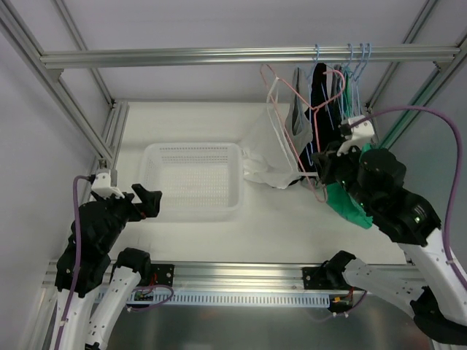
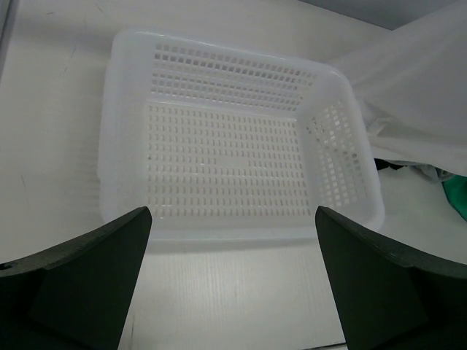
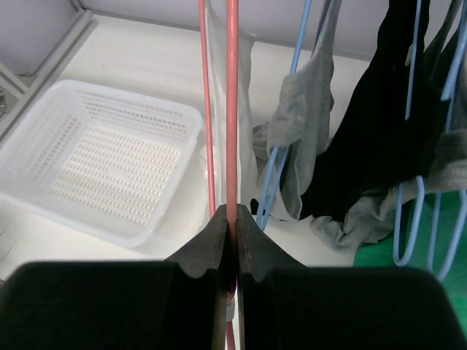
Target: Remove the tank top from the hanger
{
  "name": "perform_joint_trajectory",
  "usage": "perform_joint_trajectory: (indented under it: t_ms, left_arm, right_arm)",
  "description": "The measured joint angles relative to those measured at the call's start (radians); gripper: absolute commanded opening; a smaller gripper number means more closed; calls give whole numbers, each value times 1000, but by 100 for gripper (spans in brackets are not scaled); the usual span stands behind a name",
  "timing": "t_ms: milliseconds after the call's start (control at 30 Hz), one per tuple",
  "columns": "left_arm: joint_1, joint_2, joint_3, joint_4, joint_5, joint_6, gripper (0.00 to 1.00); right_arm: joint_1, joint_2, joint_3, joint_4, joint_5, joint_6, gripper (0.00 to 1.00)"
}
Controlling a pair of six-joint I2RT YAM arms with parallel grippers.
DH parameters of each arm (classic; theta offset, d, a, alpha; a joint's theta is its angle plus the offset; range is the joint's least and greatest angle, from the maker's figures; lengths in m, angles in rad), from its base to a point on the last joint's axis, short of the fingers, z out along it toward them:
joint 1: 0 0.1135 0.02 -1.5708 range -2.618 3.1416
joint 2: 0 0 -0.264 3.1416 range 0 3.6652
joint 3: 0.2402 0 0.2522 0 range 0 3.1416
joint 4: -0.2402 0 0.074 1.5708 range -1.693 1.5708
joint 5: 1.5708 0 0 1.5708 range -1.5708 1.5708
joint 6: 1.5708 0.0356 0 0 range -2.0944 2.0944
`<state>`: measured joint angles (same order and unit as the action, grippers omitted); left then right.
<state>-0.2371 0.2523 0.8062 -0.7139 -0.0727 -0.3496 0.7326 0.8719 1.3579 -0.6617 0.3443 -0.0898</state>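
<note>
The pink hanger's loose end (image 1: 264, 68) is clear of the rail, so the robot's left gripper should continue to go toward the tank top's strap (image 1: 273, 89) there and close on it.
A white tank top (image 1: 266, 149) hangs on a pink hanger (image 1: 276, 95) and trails onto the table right of the basket. It also shows in the right wrist view (image 3: 219, 87) and the left wrist view (image 2: 419, 102). My right gripper (image 1: 321, 173) is shut on one of the pink hanger's shoulder arms (image 3: 232, 109), with the jaws pinched on it (image 3: 232, 219). My left gripper (image 1: 149, 200) is open and empty, well above the table at the near left of the basket; its fingers (image 2: 87, 270) frame the basket's near wall.
A white perforated basket (image 1: 157, 157) sits mid-table, also in the left wrist view (image 2: 117, 131). Blue hangers (image 1: 357, 65) with grey, black and green garments (image 1: 321, 95) hang from the top rail (image 1: 219, 55). A green cloth (image 1: 350, 204) droops by my right arm.
</note>
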Motion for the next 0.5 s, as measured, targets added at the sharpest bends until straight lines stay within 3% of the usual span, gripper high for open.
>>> perform_joint_trajectory:
  t_ms: [167, 367, 433, 500]
  left_arm:
    - [0, 101, 16, 38, 151, 0, 99]
    - [-35, 343, 122, 147, 368, -29, 99]
    - [-110, 412, 177, 176, 379, -38, 98]
    - [-279, 494, 264, 196, 317, -34, 99]
  right_arm:
    - [8, -181, -60, -46, -70, 0, 0]
    - [8, -318, -38, -207, -139, -6, 0]
    - [8, -324, -15, -298, -155, -8, 0]
    - [8, -335, -8, -367, -159, -8, 0]
